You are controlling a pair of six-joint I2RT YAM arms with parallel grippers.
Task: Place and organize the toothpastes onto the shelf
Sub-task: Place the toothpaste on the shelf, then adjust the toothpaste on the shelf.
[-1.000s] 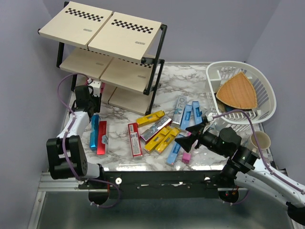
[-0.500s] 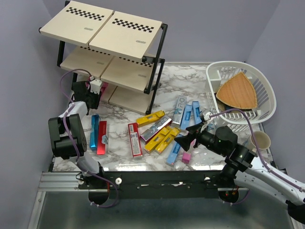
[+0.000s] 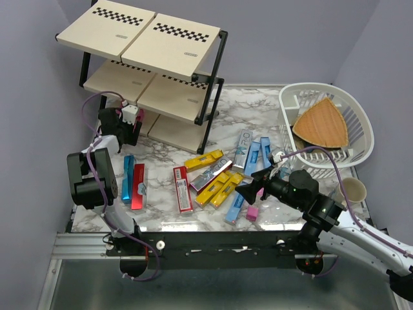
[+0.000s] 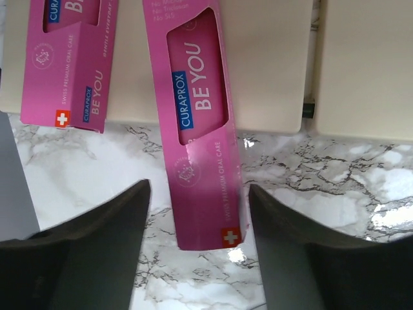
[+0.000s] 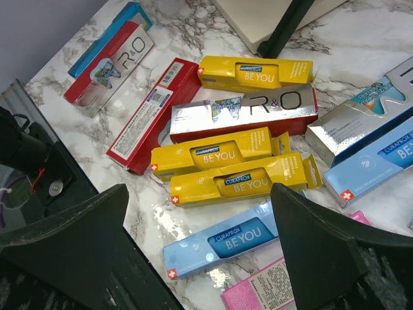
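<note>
The pink box's near end [image 4: 206, 216] sticks out over the bottom board, so next my left gripper moves back, goes lower and pushes it in next to the second pink box.
My left gripper [image 3: 126, 126] is at the left end of the shelf [image 3: 155, 40], low by its bottom board [image 4: 271, 64]. It is open: a pink toothpaste box [image 4: 197, 123] lies between the fingers with a gap on each side, its far part on the board and its near end over the marble. A second pink box [image 4: 71, 58] lies to its left on the same board. My right gripper [image 5: 200, 258] hangs open above the pile of toothpastes [image 3: 219, 181], over a light blue box [image 5: 226, 245] and two yellow ones [image 5: 239, 181].
A blue box [image 3: 128, 177] and a red box [image 3: 138, 186] lie side by side at the left, another red one [image 3: 182, 188] nearer the middle. A white basket [image 3: 361, 129] holding a wooden wedge [image 3: 321, 124] stands at the right, with a paper cup [image 3: 352, 190] below it.
My left gripper has moved in toward the shelf's bottom board and opened, letting go of the pink box. The right arm has barely shifted.
</note>
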